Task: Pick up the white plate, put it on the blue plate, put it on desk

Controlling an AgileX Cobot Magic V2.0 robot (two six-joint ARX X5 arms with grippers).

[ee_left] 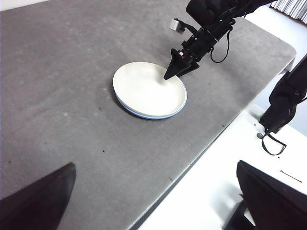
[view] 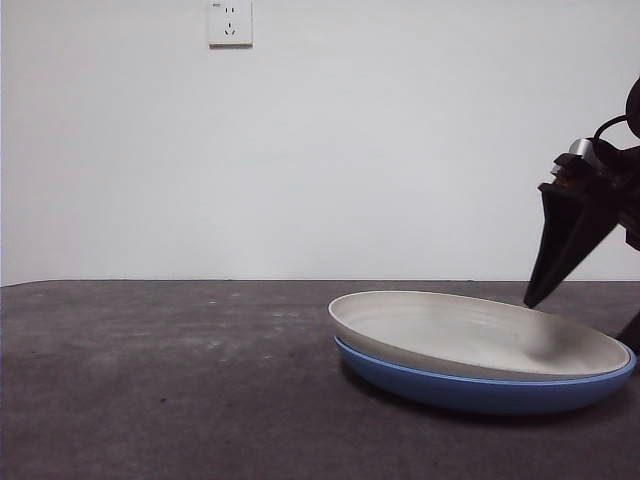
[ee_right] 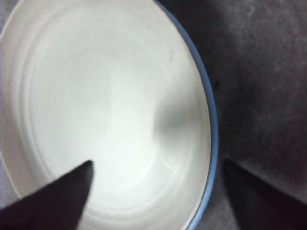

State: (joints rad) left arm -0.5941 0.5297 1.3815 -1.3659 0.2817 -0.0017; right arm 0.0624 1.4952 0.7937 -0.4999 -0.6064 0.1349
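I expect the white plate [view: 470,335] to come along, still tilted, when I lift both plates, because its low edge rests inside the blue rim [view: 616,360].
The white plate [view: 470,335] [ee_left: 148,88] [ee_right: 105,105] lies nested in the blue plate [view: 480,392] [ee_left: 148,116] [ee_right: 207,86], slightly tilted, on the desk [view: 150,380] [ee_left: 57,72]. My right gripper [view: 535,298] [ee_left: 173,73] [ee_right: 157,162] hangs open just above the plates' right rim. One jaw is over the white plate's inside, the other over the desk outside the blue rim. It holds nothing. My left gripper [ee_left: 155,165] is open, high above the desk and far from the plates.
A wall socket [view: 230,22] sits on the white wall behind. The desk's edge [ee_left: 225,129] runs close to the plates on the right arm's side, with a white surface and black equipment [ee_left: 283,100] beyond it.
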